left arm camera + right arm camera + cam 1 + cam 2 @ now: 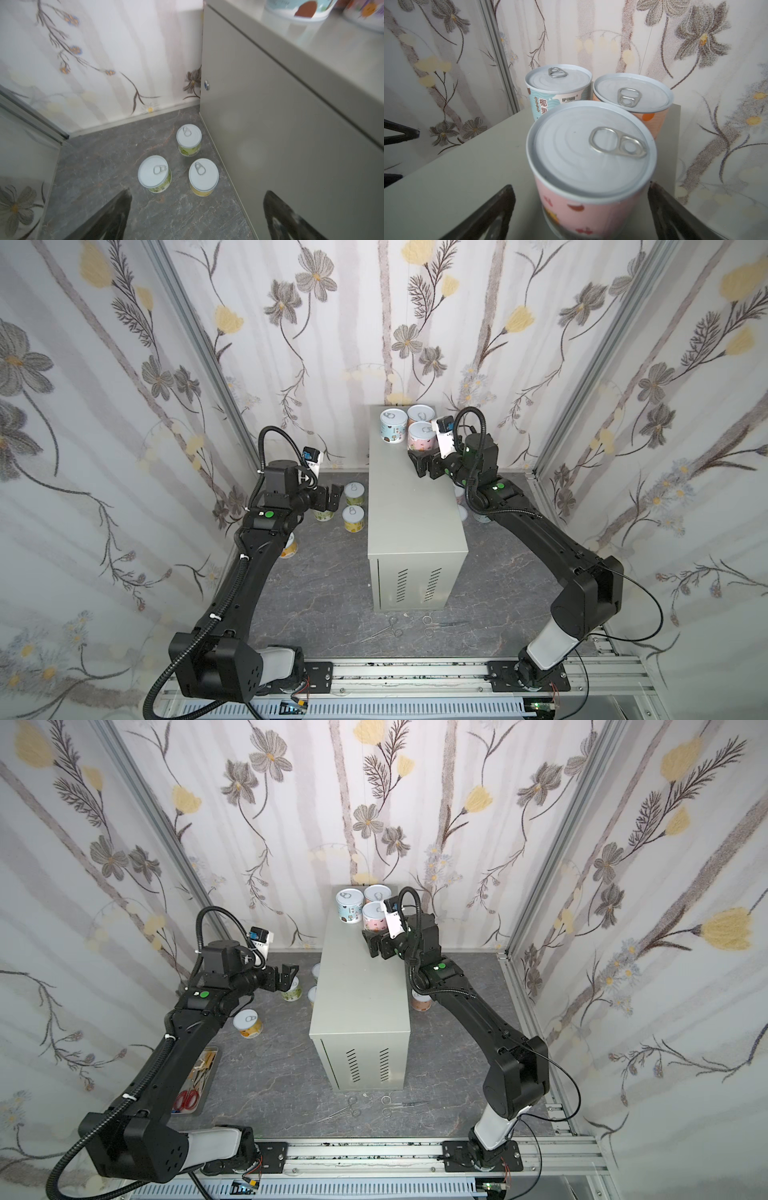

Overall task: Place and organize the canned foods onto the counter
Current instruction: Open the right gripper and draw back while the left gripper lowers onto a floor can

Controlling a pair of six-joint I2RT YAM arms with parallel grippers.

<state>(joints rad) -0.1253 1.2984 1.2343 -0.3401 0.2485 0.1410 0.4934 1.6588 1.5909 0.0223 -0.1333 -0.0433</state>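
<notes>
My left gripper stays open and keeps going to the can (pixel 252 1029) near the tool tray, toward its lid (pixel 245 1018), until the fingers straddle it, because the can stands clear of the other cans.
The counter (pixel 411 510) is a tall grey cabinet in the middle of both top views. Three canned foods stand at its far end: a light blue one (pixel 393 427), an orange one (pixel 420 413) and a pink one (pixel 420 437). My right gripper (pixel 424 464) is open on the counter top. In the right wrist view the pink can (pixel 591 166) stands between its spread fingers, with a gap on one side. My left gripper (pixel 332 498) hangs open over the floor left of the counter. Below it stand three cans (pixel 188 139) (pixel 154 173) (pixel 203 176).
Another can (pixel 248 1024) sits on the dark floor by the left arm. More cans (pixel 421 1002) are beside the counter's right side. Scissors (pixel 440 624) and forceps (pixel 388 630) lie in front of the counter. A tool tray (pixel 199 1081) sits under the left arm.
</notes>
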